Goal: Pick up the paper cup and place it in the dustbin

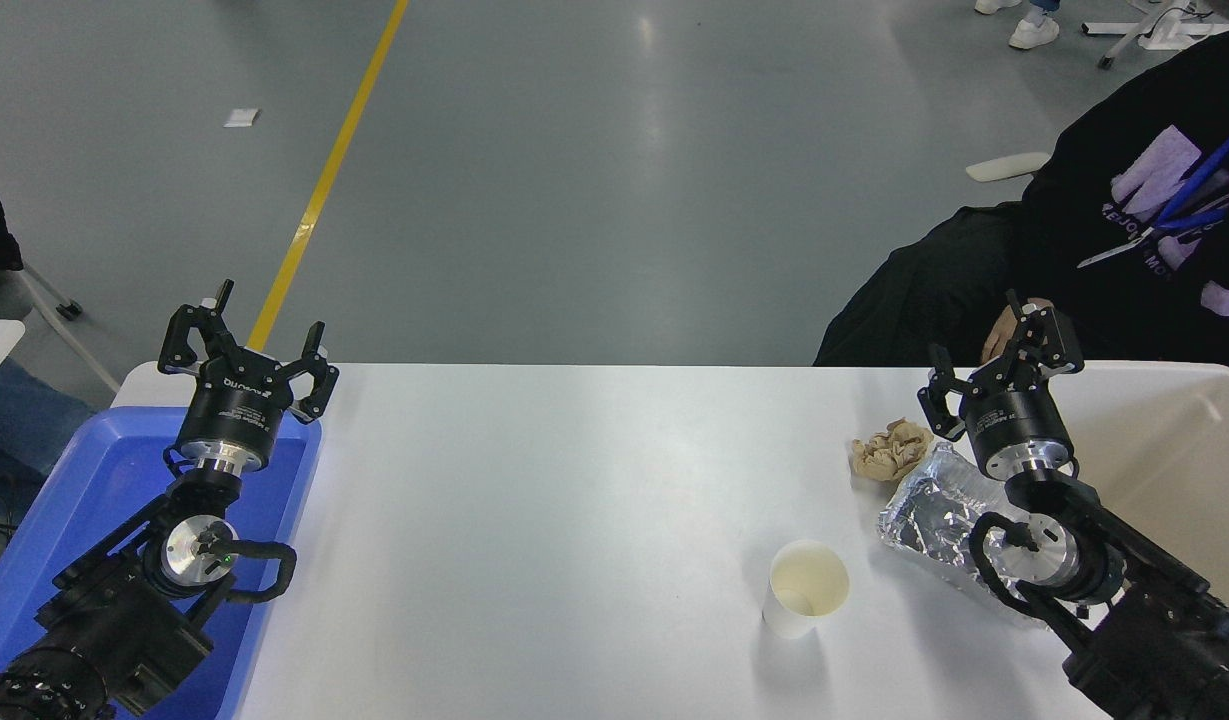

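Observation:
I expect the paper cup (793, 616) to tilt empty and spill-free when I lift and carry it, since its opening shows only a plain cream inside (811, 582).
The paper cup (807, 588), white with a cream inside, stands upright near the table's front, right of the middle. The off-white dustbin (1169, 440) takes up the table's far right, its rim cut off by the picture's edge. My right gripper (1001, 360) is open and empty, raised near the table's far edge, well behind and to the right of the cup, beside the bin's left wall. At the lower left my left gripper (246, 335) is parked open over the blue tray.
A crumpled tan paper wad (890, 449) and a crinkled silver foil tray (939, 515) lie between the cup and the bin, partly under my right arm. A blue tray (84, 500) sits at the table's left end. A person in black (1124, 240) sits at the far right.

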Robot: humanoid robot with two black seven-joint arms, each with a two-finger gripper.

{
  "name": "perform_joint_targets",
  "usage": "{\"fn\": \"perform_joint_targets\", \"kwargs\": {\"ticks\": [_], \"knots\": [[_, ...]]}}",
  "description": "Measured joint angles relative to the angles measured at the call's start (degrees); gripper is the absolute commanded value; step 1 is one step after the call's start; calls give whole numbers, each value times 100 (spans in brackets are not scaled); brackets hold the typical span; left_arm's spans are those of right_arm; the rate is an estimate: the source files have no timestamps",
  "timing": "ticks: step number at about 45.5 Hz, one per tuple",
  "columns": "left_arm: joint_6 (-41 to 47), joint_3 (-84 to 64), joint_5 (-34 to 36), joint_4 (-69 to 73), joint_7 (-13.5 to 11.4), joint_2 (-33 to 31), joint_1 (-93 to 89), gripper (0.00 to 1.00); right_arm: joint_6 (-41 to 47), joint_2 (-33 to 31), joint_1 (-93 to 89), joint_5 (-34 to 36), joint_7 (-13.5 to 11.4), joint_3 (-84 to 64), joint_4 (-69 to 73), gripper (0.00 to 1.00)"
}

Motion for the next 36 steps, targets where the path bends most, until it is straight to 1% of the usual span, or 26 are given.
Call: {"fn": "perform_joint_targets", "kwargs": {"ticks": [12,21,27,30,36], "knots": [[0,-2,0,0,0,0,0,98,-19,-58,37,0,-15,-103,-15,100],[0,-3,-1,-1,3,0,0,98,-45,-540,199,217,-28,-970,48,100],[0,-3,-1,0,8,0,0,98,-36,-1155,720,639,-31,-2429,225,100],[0,-3,-1,0,8,0,-1,98,-12,-1458,1189,837,-31,-3472,298,100],[0,-1,1,0,8,-1,-6,98,52,-1806,2409,1058,-30,-5646,396,100]]}}
